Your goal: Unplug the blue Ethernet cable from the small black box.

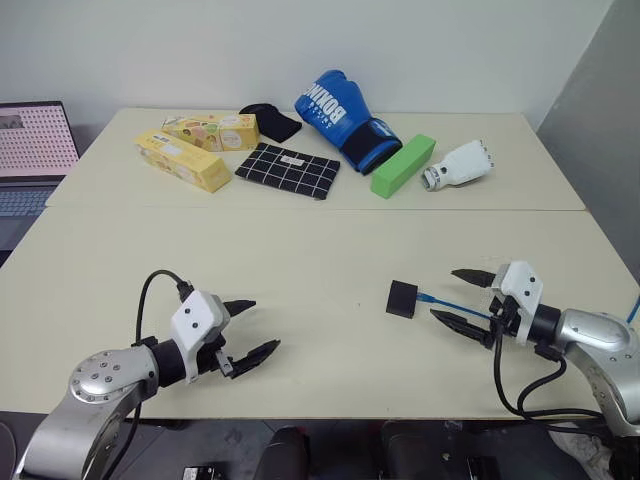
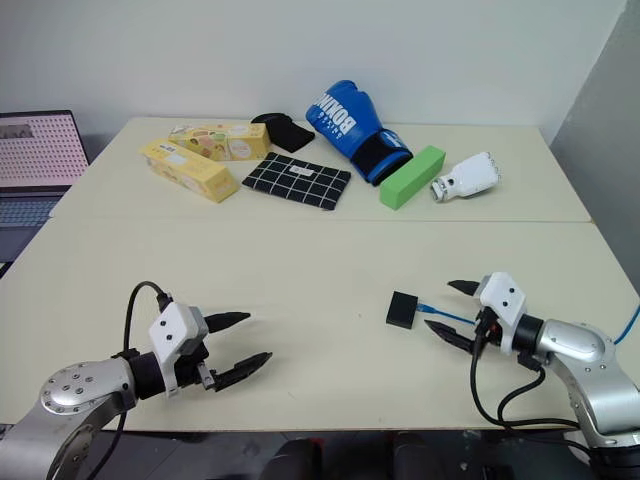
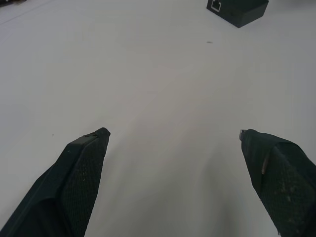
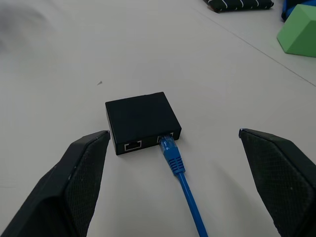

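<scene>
The blue Ethernet cable (image 1: 453, 305) will trail along when I lift the small black box (image 1: 420, 297), because the cable is still plugged into the box.
The small black box (image 4: 142, 120) lies flat on the cream table, right of centre in the head views (image 1: 401, 298). The blue Ethernet cable (image 4: 183, 185) is plugged into the right-hand one of the two sockets on the side facing my right gripper and trails back between its fingers. My right gripper (image 1: 460, 297) hovers open just right of the box, fingers spread to either side of the cable, touching nothing. Far to the left, my left gripper (image 1: 252, 327) stands open over bare tabletop, with the box (image 3: 238, 11) well ahead of it.
At the back of the table lie two yellow cartons (image 1: 184, 158), a black grid cloth (image 1: 288, 170), a black pouch (image 1: 270, 120), a blue boxing glove (image 1: 345, 120), a green block (image 1: 403, 165) and a white bulb-shaped object (image 1: 460, 165). A laptop (image 1: 30, 150) sits at far left.
</scene>
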Controlling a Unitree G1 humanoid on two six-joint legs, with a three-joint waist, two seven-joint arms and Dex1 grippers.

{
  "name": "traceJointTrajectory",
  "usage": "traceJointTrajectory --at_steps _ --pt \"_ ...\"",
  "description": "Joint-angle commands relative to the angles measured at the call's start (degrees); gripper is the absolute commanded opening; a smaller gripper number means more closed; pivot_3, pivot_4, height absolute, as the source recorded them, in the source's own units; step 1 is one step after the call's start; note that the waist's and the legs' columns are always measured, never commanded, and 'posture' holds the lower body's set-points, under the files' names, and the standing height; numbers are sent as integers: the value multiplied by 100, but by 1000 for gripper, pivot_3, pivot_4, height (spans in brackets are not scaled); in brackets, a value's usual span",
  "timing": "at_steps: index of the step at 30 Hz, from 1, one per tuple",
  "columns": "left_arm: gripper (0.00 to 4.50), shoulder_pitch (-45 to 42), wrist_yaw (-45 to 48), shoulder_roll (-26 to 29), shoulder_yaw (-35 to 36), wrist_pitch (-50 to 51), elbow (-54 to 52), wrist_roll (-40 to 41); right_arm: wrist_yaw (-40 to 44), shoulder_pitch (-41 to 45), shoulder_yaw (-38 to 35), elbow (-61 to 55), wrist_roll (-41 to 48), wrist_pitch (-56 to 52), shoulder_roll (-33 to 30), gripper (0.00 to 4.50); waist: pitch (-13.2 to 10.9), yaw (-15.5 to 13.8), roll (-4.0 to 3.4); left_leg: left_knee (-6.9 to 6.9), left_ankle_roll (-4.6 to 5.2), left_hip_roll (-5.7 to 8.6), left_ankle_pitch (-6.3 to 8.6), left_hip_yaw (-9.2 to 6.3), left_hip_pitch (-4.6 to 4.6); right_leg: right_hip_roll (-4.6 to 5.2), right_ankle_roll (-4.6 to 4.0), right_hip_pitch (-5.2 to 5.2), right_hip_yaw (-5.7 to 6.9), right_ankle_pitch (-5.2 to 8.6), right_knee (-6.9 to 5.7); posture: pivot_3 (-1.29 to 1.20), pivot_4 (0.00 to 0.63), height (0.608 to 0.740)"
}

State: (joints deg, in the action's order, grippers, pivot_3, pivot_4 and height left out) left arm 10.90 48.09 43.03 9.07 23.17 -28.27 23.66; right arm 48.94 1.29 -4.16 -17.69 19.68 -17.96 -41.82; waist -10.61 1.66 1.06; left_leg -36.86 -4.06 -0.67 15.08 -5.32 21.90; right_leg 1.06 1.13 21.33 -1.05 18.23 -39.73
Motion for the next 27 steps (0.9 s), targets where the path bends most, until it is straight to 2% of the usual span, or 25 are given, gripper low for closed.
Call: traceJointTrajectory --at_steps 1,8,15,22,25,27 --pt "4500 -182 377 80 52 -50 -102 366 -59 42 47 -65 -83 -118 -32 4439 0 1 -1 0 0 0 0 1 -1 0 0 0 0 0 0 0 150 740" --pt "4500 -286 1126 544 -94 210 -521 819 2 78 281 330 -456 63 -66 4439 -2 2 -2 0 0 0 0 4 -1 -1 0 1 -1 0 1 0 150 740" --pt "4500 -793 1113 502 -256 260 -353 840 267 765 724 1183 -679 204 21 4439 -3 12 -3 -3 0 2 0 11 -3 -12 0 1 -4 0 -1 0 150 740" --pt "4500 -949 1153 460 -389 296 -296 862 731 1273 1065 1813 -839 485 37 4439 -3 9 -4 -1 1 -1 1 13 1 -19 0 3 -8 0 4 0 150 740" --pt "4500 -1005 1144 433 -463 250 -205 802 889 1469 1213 2112 -969 667 40 3996 -3 12 -4 -3 1 0 1 15 -2 -19 0 1 -9 0 2 0 150 740" --pt "4500 -1023 1145 428 -488 236 -178 782 1025 1578 1304 2280 -1056 798 -1 3499 -3 19 -4 -3 1 -1 1 15 -4 -20 0 1 -9 0 1 0 150 740"
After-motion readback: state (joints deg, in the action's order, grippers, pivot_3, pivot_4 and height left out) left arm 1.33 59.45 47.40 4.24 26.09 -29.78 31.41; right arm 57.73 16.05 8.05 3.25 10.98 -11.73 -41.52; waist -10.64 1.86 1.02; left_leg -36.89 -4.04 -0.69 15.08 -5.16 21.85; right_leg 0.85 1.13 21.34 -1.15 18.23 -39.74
